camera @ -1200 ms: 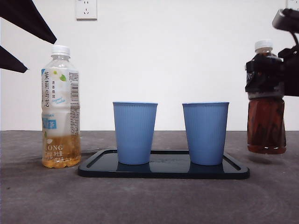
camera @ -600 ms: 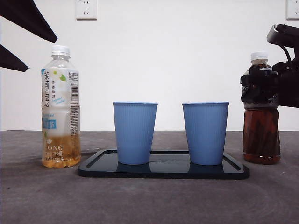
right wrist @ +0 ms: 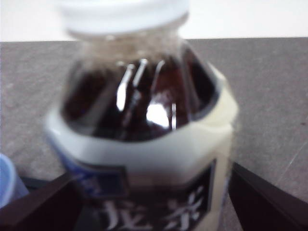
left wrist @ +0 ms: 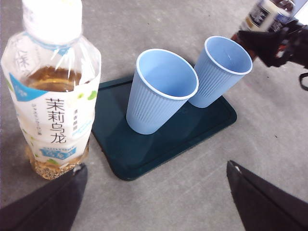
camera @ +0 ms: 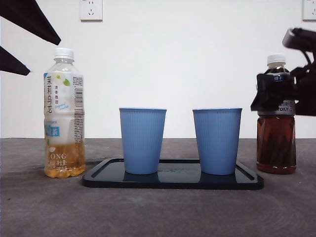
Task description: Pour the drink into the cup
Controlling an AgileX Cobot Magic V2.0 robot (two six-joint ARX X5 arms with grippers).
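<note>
The white cap is still on the pale tea bottle, so I expect the drink to stay inside when I tilt the bottle toward the cup.
A dark tea bottle with a white cap stands on the table, right of the tray. My right gripper is open around its upper part, one jaw on each side; the right wrist view shows the bottle close and blurred between them. Two empty blue cups stand on a dark tray. A pale tea bottle, mostly full, stands left of the tray. My left gripper hangs open above and near that bottle.
A white wall with a socket stands close behind the table. Grey table surface runs in front of the tray. The right arm's dark body fills the space at the right edge.
The dark tea bottle came down a little way onto the table. Since then the right gripper's jaws have spread off it. The left arm has not moved.
</note>
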